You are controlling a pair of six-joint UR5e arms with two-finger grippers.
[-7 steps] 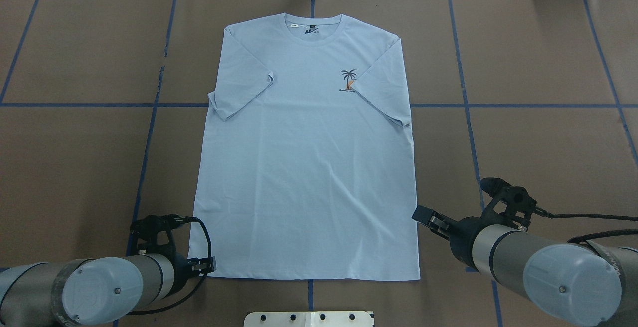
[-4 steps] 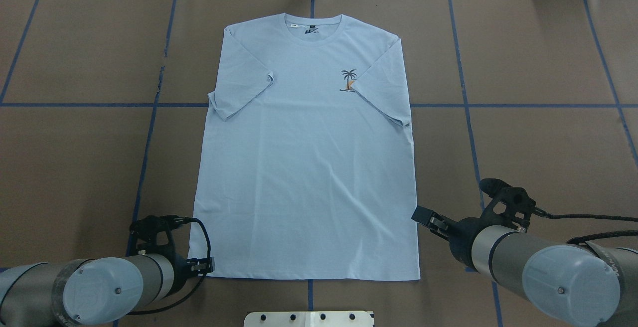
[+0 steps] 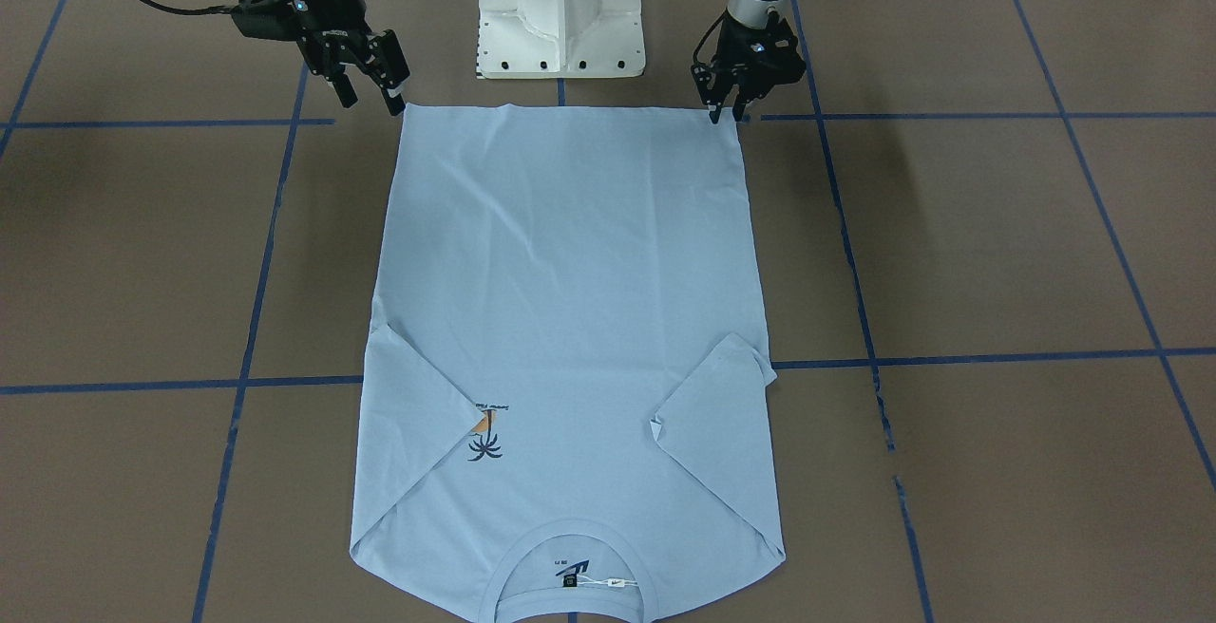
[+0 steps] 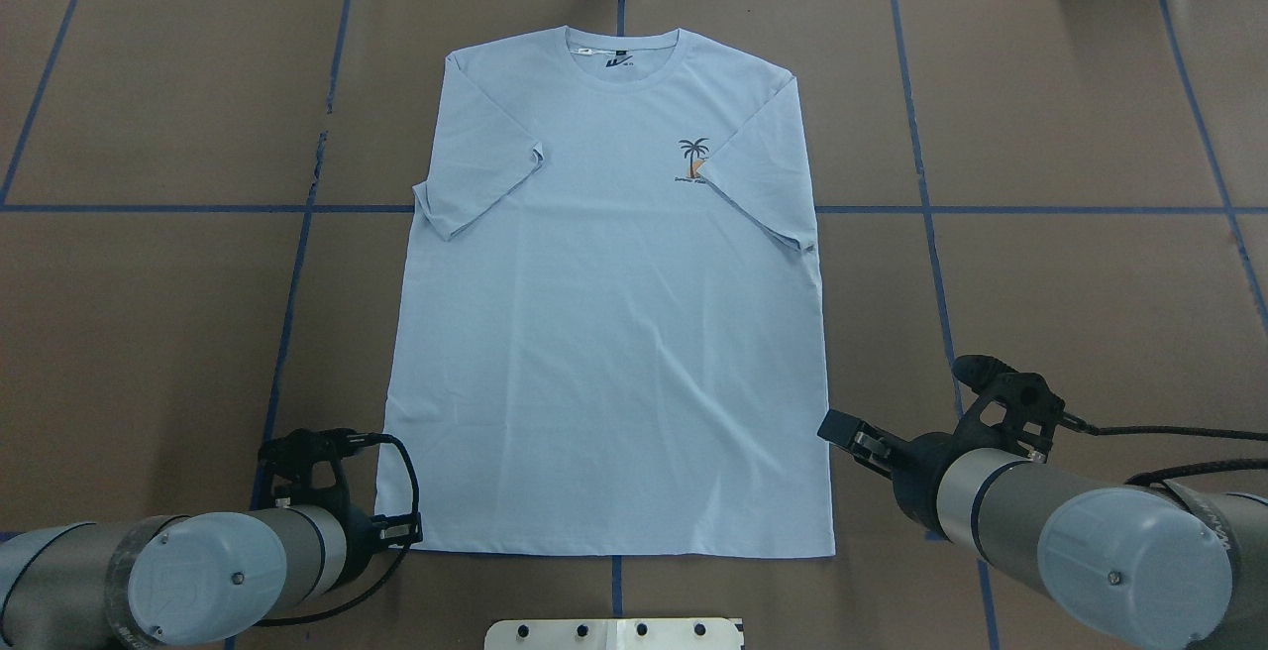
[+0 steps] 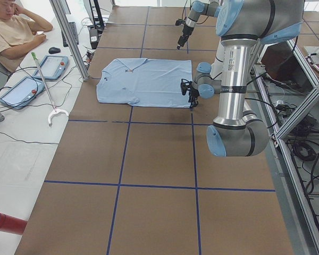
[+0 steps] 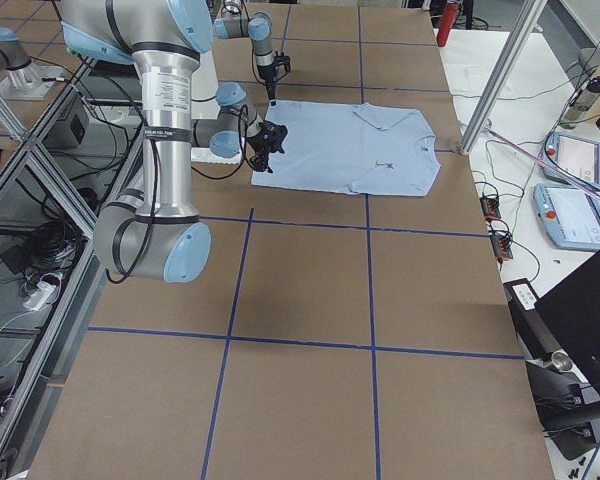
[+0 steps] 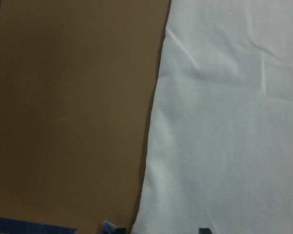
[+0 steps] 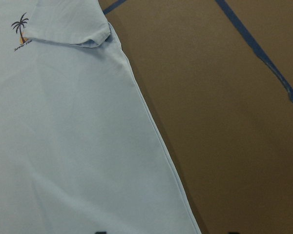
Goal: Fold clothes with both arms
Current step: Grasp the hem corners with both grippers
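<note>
I expect the T-shirt [image 3: 570,367] to fold over the palm print when I carry the hem across, because a long plain part [image 3: 570,218] of it lies between the hem and the sleeves.
The light blue T-shirt [image 4: 604,333] lies flat and face up on the brown table, both sleeves folded inward, with its collar [image 4: 622,60] at the far end and the palm print [image 4: 693,160] on the chest. My left gripper [image 4: 408,529] is closing and low at the near left hem corner; in the left wrist view the shirt [image 7: 224,122] edge runs between its fingertips. My right gripper [image 4: 837,429] is open, beside the shirt's right edge, just above the near right hem corner. In the front view the left gripper [image 3: 726,115] and right gripper [image 3: 372,101] flank the hem.
The white pedestal base [image 3: 560,6] stands just behind the hem. Blue tape lines [image 4: 297,264] cross the brown table. In the left side view a seated person [image 5: 10,32], tablets [image 5: 53,66] and a grabber stick [image 5: 48,90] are beyond the table's left edge.
My left gripper has moved down slightly and closed a little. The right arm and the shirt have not visibly moved.
</note>
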